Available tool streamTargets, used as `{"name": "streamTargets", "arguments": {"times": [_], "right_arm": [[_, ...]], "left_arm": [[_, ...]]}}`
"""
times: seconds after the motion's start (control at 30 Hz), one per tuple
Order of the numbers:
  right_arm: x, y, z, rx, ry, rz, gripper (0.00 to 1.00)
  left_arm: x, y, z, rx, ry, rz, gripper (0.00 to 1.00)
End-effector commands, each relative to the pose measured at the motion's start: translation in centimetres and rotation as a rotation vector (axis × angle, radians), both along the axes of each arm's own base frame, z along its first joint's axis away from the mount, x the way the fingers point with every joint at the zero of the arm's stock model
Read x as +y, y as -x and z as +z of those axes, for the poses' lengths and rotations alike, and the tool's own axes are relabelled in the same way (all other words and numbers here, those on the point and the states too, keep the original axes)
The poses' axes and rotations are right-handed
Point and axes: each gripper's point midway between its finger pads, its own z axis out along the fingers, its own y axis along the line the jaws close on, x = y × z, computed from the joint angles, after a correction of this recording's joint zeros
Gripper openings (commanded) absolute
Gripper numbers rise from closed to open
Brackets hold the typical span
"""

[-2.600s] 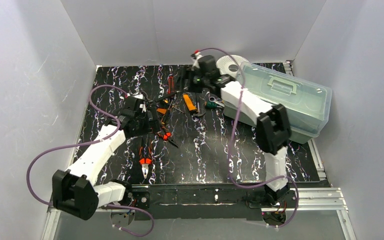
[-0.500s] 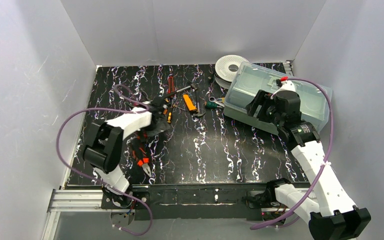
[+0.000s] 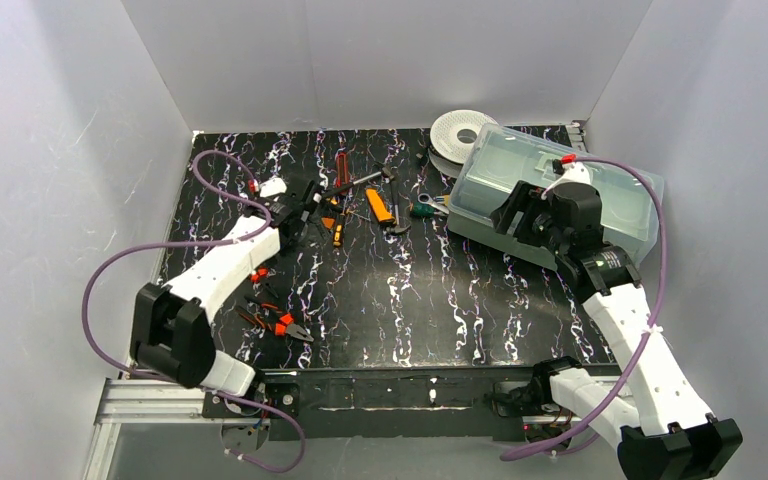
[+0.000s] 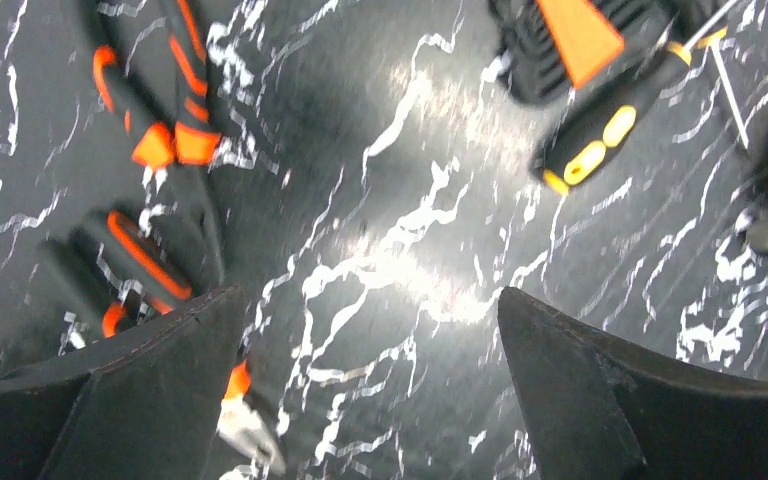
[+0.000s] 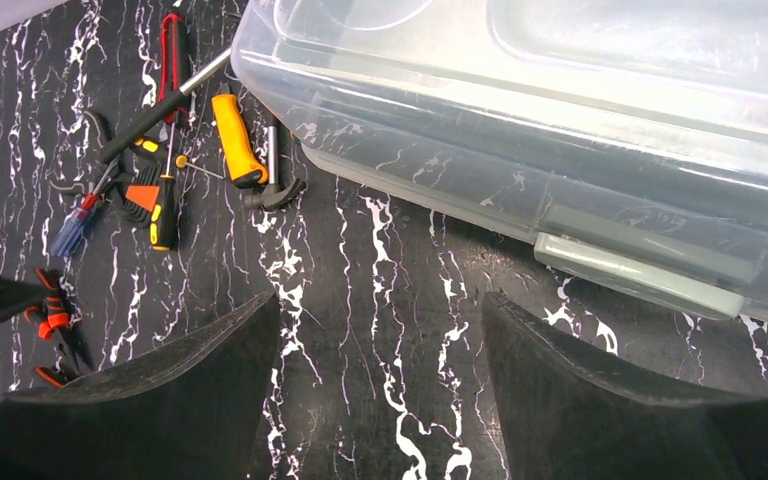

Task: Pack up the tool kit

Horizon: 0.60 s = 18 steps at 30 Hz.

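Note:
The tool kit box [image 3: 512, 172] sits at a slant toward the side wall, so the robot's right gripper should turn the box's far end [image 3: 648, 200] around while the left gripper moves to the box's near corner.
The tool kit box [image 3: 600, 205] is pale green with its clear lid shut and stands at the right; it also shows in the right wrist view [image 5: 560, 120]. Loose tools lie mid-table: a red-and-black tool [image 3: 341, 168], a yellow-handled tool [image 3: 378, 205], a green-handled ratchet [image 3: 422, 208], and orange-black pliers [image 3: 282, 322]. My left gripper [image 3: 310, 195] is open and empty above bare table [image 4: 370, 300], with pliers [image 4: 155, 100] to its left and a black-yellow screwdriver [image 4: 600, 130] ahead. My right gripper [image 3: 508, 215] is open and empty [image 5: 380, 300] in front of the box's front latch [image 5: 630, 275].
A white round spool [image 3: 460, 130] stands behind the box at the back. White walls close in the table on three sides. A second pair of pliers [image 3: 257, 275] lies under my left forearm. A purple cable loops off each arm.

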Motion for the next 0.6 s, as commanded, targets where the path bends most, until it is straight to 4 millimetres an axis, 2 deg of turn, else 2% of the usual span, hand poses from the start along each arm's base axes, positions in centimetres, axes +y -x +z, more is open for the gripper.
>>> {"name": "streamTargets", "arguments": {"times": [0.0,0.17,0.23,0.33,0.4,0.57], "right_arm": [[0.1,-0.2,0.8,-0.041,-0.023,-0.004,0.81],[0.4,-0.2,0.4,-0.034,-0.04,0.005,0.81],[0.7,-0.2,0.3,-0.033,-0.049,0.015,0.81],[1.0,-0.3,0.3,-0.034,-0.06,0.027,0.81],[1.1,-0.2,0.3,-0.035,-0.065,0.03,0.81],[1.4,-0.1,0.3,-0.035,-0.075,0.047,0.81]], "left_arm": [[1.2,6.0,1.1,0.104,-0.008,0.071,0.98],[4.5,13.3,2.1,0.218,-0.115,0.262,0.97],[4.7,14.9,2.0,0.236,-0.098,0.284,0.97],[3.5,16.5,0.2,0.271,0.007,0.292,0.97],[2.9,17.7,-1.8,0.297,0.064,0.316,0.97],[2.6,18.0,-5.5,0.228,0.161,0.376,0.97]]}}
